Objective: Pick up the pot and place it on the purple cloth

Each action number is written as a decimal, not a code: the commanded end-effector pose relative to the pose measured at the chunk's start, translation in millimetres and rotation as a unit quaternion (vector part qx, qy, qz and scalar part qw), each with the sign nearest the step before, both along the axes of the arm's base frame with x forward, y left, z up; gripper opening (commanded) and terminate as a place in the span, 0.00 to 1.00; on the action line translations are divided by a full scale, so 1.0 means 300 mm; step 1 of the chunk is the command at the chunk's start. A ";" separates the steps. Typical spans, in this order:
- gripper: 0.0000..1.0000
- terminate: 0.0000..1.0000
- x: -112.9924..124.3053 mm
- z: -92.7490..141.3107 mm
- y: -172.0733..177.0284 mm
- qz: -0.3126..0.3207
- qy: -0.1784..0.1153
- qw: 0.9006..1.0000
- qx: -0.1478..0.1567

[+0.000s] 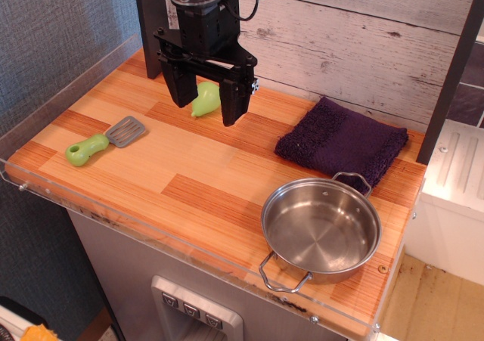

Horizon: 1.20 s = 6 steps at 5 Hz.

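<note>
I expect the pot will tip when I lift, its free side (377,240) dipping, because the pot's wide bowl (321,229) reaches far beyond the pot's rim that I will grip.
The shiny steel pot (321,230) sits empty at the front right of the wooden table, its two wire loop handles at the near left and far right. The dark purple cloth (342,142) lies folded just behind it, at the back right. My gripper (206,104) hangs at the back centre-left, well away from both. Its two black fingers are spread apart and hold nothing. A green pear-shaped object (204,100) lies behind and between the fingers.
A green-handled spatula (102,142) with a grey slotted blade lies at the left of the table (181,171). A clear acrylic rim runs along the front and left edges. A black post stands at the right, with a white appliance beyond it.
</note>
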<state>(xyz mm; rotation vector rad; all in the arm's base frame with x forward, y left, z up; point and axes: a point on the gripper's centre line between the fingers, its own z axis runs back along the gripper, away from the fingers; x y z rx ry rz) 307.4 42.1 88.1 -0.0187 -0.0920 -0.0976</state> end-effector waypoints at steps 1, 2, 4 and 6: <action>1.00 0.00 0.000 0.000 0.000 0.000 0.000 1.000 0.000; 1.00 0.00 -0.033 -0.024 -0.075 -0.040 -0.007 0.999 0.004; 1.00 0.00 -0.153 -0.074 -0.222 -0.115 0.000 0.993 0.020; 1.00 0.00 -0.149 -0.155 -0.287 -0.129 0.007 0.991 0.036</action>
